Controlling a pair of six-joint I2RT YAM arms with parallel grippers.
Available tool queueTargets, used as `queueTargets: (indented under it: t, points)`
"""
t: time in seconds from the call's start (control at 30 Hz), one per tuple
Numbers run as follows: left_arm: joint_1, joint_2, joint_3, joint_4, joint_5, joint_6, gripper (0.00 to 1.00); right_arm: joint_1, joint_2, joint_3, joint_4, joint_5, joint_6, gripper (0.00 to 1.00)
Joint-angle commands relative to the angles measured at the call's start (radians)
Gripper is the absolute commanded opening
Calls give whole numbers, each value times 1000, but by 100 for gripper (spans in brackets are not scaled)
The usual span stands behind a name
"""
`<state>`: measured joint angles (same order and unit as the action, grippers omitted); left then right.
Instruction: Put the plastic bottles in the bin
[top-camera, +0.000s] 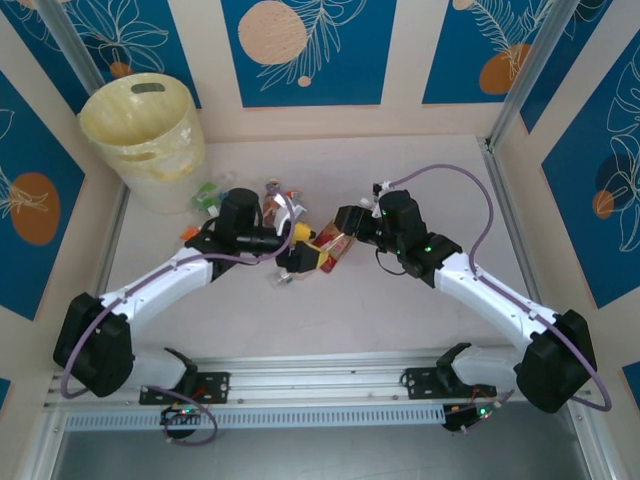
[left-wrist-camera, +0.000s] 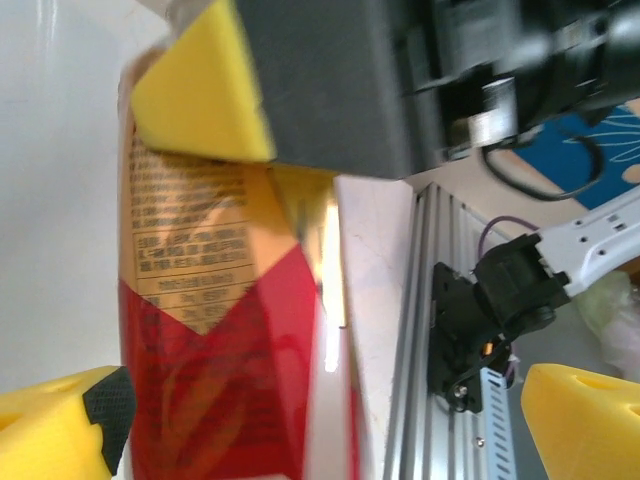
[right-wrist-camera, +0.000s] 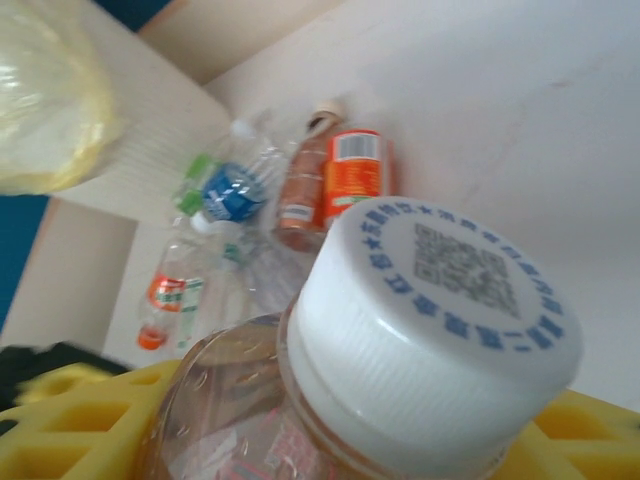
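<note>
My right gripper has the bottle near its neck, far from the pale yellow bin (top-camera: 143, 122). My left gripper should therefore grasp the bottle's body (top-camera: 332, 242) and bring it there.
A clear plastic bottle (top-camera: 330, 250) with a red and yellow label (left-wrist-camera: 210, 330) and a white cap (right-wrist-camera: 440, 310) hangs at mid-table. My right gripper (top-camera: 347, 228) is shut on it near the neck, with yellow pads on both sides (right-wrist-camera: 330, 435). My left gripper (top-camera: 297, 255) is open, and the bottle's body sits between its wide-apart fingers (left-wrist-camera: 320, 430), close to the left fingertip (left-wrist-camera: 60, 425). The pale yellow bin (top-camera: 140, 130) stands upright at the far left. Several more bottles (top-camera: 212, 196) lie beside it, among them an orange-labelled one (right-wrist-camera: 355, 175) and a blue-labelled one (right-wrist-camera: 232, 190).
An aluminium rail (top-camera: 300, 385) with the arm mounts runs along the table's near edge (left-wrist-camera: 440, 330). Blue patterned wall panels (top-camera: 305, 50) close in the back and sides. Bare table lies in front of and to the right of the grippers (top-camera: 400, 310).
</note>
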<state>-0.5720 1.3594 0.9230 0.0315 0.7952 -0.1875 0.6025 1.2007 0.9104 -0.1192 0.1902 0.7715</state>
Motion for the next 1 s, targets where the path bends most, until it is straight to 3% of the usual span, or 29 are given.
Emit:
queueTargets:
  t: [0.0,0.13,0.3,0.6,0.73,0.97]
  points:
    - [-11,47,60,-85,-50,64,100,14,0,47,42,-77,-79,53]
    - [-46,94,109,-128,22,97,100,40,19,79,32,-47,-102,53]
    - [-75,116,130,-161,-71,156,100,66,34,97,40,-18,-97,53]
    - [-73,176,193,-231,-13,177,63,63,44,119,33,-44,-79,58]
    - [-67,182,207,-215,-64,158,53,52,37,142,9,-71,-73,72]
    - [-42,156,185,-139,-209,115,54,-4,-46,96,53,-48,-2,91]
